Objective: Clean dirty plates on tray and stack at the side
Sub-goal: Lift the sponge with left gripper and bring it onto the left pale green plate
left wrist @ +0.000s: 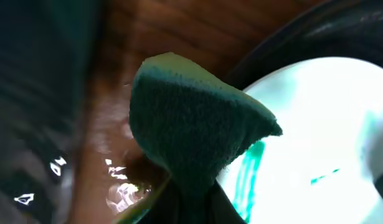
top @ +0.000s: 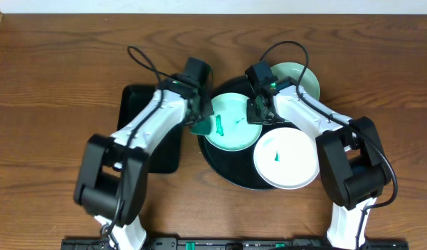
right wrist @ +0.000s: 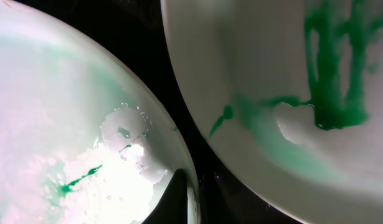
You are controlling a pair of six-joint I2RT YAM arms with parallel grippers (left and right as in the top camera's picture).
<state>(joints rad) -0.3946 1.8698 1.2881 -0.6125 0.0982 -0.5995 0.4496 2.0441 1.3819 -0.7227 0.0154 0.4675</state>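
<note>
The sponge hangs past the mint-green plate's rim [top: 206, 129] while green smears remain inside, so my left gripper should sweep inward over the smears [top: 219, 125] as my right gripper steadies the plate.
The round black tray [top: 227, 167] holds a mint-green plate [top: 234, 132] with green smears and a white plate [top: 293, 163] with a small green smear. A second mint-green plate [top: 300, 78] lies at the tray's back right edge. My left gripper [top: 199, 125] is shut on a green sponge [left wrist: 191, 118] at the smeared mint plate's [left wrist: 316, 137] left rim. My right gripper [top: 257, 113] pinches that plate's right rim. In the right wrist view one finger [right wrist: 182, 186] lies over the rim of that plate [right wrist: 66, 112], with the second mint-green plate [right wrist: 272, 74] beside it.
A rectangular black tray [top: 133, 104] lies left of the round tray, under my left arm. Brown wood tabletop [top: 53, 90] surrounds both trays. Cables loop above both wrists.
</note>
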